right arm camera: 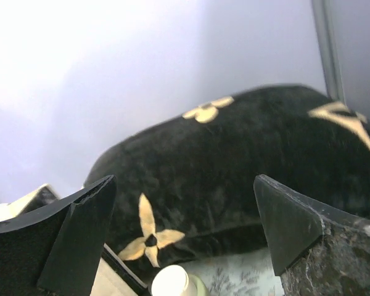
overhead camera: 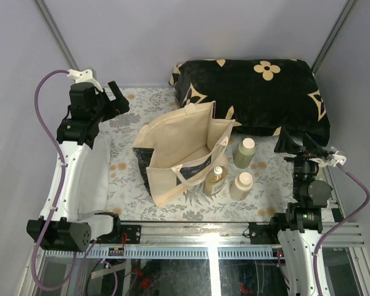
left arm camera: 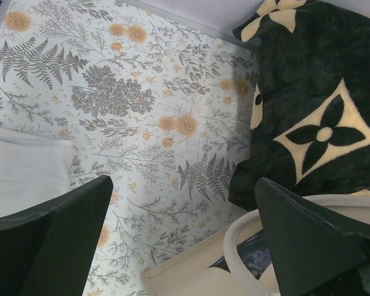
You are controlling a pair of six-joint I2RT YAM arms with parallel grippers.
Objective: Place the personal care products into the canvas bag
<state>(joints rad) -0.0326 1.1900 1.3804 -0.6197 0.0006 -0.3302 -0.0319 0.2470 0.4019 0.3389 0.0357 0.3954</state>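
Next, my right gripper lifts and tips down over the olive-green bottle's pale cap (overhead camera: 248,143) before it grasps, because it points level at the black cushion (right arm camera: 203,166) now.
The beige canvas bag (overhead camera: 179,151) stands open mid-table, its navy panel facing the near edge. To its right stand an olive-green bottle (overhead camera: 244,153), an amber-yellow bottle (overhead camera: 214,180) touching the bag, and a cream bottle (overhead camera: 241,185). A second olive-green bottle is not in view. My left gripper (overhead camera: 118,98) is open and empty, above the mat to the far left of the bag; its wrist view shows the bag's rim (left arm camera: 191,271) and a handle (left arm camera: 234,243). My right gripper (overhead camera: 294,143) is open and empty, to the right of the bottles; the olive bottle's pale cap (right arm camera: 169,282) shows below it.
A black cushion with cream flowers (overhead camera: 253,92) lies at the back right, touching the bag's far side, and spans the middle of the right wrist view (right arm camera: 234,160), with the grey wall above it. A white folded cloth (overhead camera: 92,179) lies at the left. A floral mat (overhead camera: 129,185) covers the table.
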